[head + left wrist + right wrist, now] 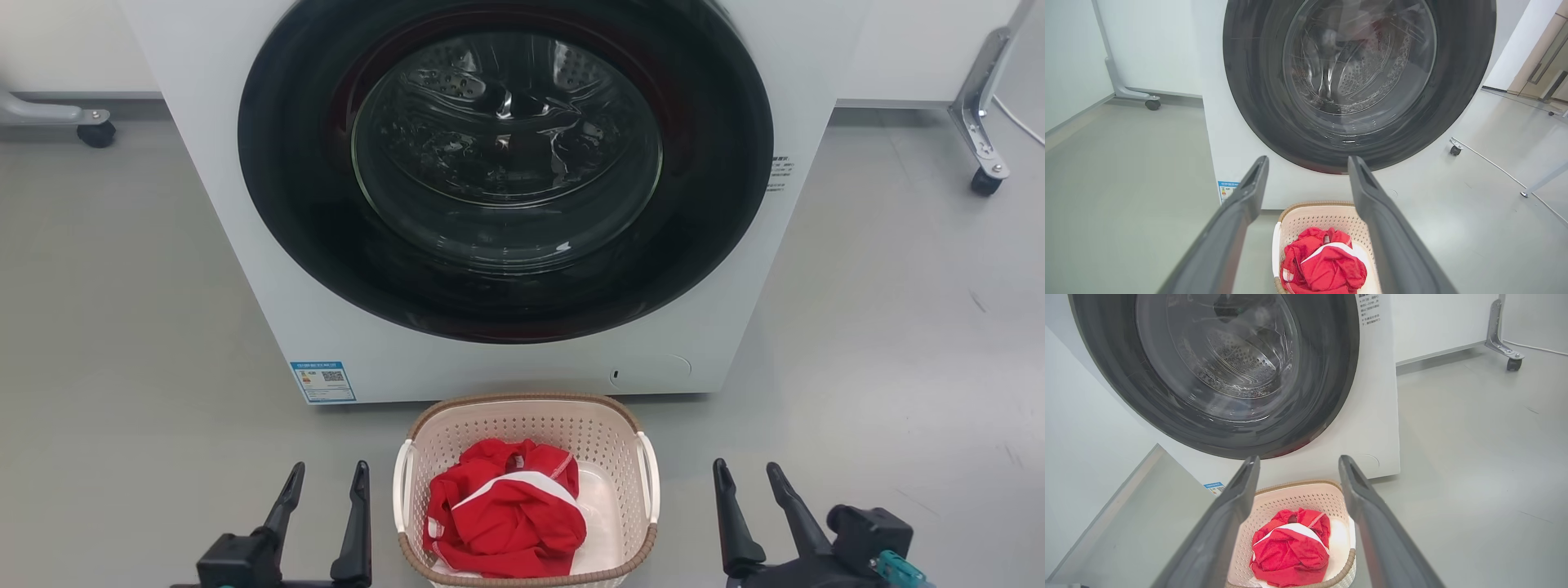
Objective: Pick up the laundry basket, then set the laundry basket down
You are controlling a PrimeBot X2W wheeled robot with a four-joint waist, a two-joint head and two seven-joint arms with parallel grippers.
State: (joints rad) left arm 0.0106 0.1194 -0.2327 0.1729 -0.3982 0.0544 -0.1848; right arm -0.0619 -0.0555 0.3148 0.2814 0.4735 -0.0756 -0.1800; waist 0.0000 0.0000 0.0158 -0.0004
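Note:
The red and white garment point(511, 511) is lying bunched up below the brown rim point(525, 397), so the garment will come along in its heap when I lift the laundry basket.
The laundry basket point(604, 445) is cream-white and perforated, with a brown woven-look rim and white side handles. It stands on the grey floor just in front of the washing machine, at the bottom centre of the head view, and holds a red and white garment point(502, 510). My left gripper point(326, 478) is open, to the left of the basket and apart from it. On the basket's right, also apart from it, my right gripper point(747, 475) is open too. Both wrist views frame the basket point(1312, 216) point(1298, 498) between open fingers.
A white front-loading washing machine point(269, 261) with a shut round dark glass door point(506, 163) rises right behind the basket. Wheeled metal frame legs point(984, 139) point(61, 114) stand at the back right and back left. Grey floor point(882, 343) spreads to both sides.

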